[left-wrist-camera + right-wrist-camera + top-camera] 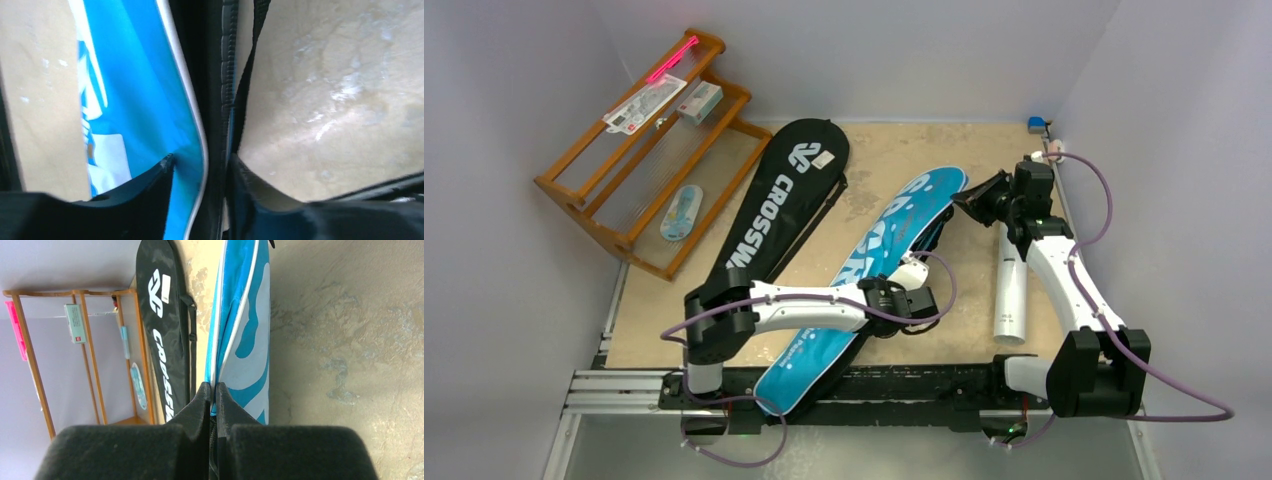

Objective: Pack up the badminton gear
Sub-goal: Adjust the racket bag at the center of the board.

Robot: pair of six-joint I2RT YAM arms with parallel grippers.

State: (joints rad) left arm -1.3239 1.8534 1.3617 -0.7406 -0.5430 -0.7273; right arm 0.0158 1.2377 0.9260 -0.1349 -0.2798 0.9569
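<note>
The blue cover's narrow end point(786, 386) is lying across the front rail, so both my grippers should pull the cover toward the white tube point(1011, 290) to get it off the rail.
The blue "SPORT" cover point(874, 245) lies slanted across the middle of the table, its narrow end over the front rail. My right gripper point(959, 203) is shut on the cover's far top edge; the right wrist view shows its jaws point(213, 386) closed on the zipper seam of the blue cover point(245, 325). My left gripper point(927, 300) is at the cover's right edge, mid-length. In the left wrist view it point(200, 162) is open and straddles the white piping and black zipper of the cover point(140, 90). The black "CROSSWAY" cover point(784, 200) lies to the left. The white tube point(1011, 285) lies at the right. Rackets and shuttlecocks are out of view.
A wooden rack point(639, 150) stands at the back left with small packaged items and a pink stick point(672, 60) on it. A small blue object point(1036, 123) sits at the back right corner. Grey walls close in on three sides. A black strap point(250, 65) runs beside the blue cover.
</note>
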